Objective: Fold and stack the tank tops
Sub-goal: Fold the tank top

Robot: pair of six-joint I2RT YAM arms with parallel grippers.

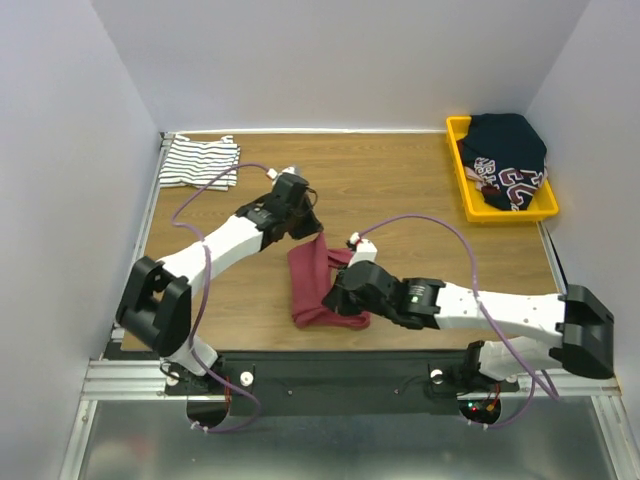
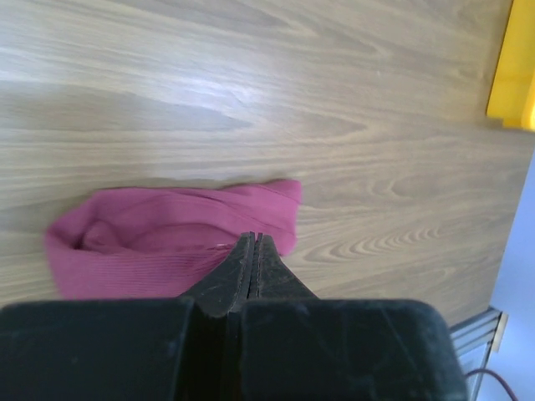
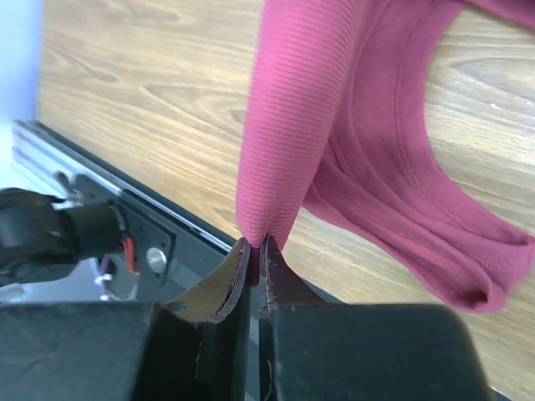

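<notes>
The maroon tank top's held edge [image 1: 322, 262] is stretched straight between both grippers. My left gripper should go on carrying it across until it lies over the opposite edge [image 1: 348, 257].
The maroon tank top [image 1: 310, 285] lies bunched on the wooden table [image 1: 400, 190] between the two arms. My left gripper [image 1: 315, 232] is shut on the top's far edge, and in the left wrist view the ribbed cloth [image 2: 159, 234] spreads from the closed tips [image 2: 253, 238]. My right gripper [image 1: 335, 298] is shut on a fold at the near end. In the right wrist view the cloth [image 3: 376, 150] rises from the pinched fingers [image 3: 257, 244], and a strap loop hangs to the right. The striped white tank top [image 1: 200, 162] lies folded at the table's far left corner.
A yellow bin [image 1: 460, 175] holding dark clothes [image 1: 510, 160] stands at the far right; its corner shows in the left wrist view [image 2: 514, 67]. A black rail [image 1: 330, 375] runs along the near edge by the arm bases. Grey walls close in the table.
</notes>
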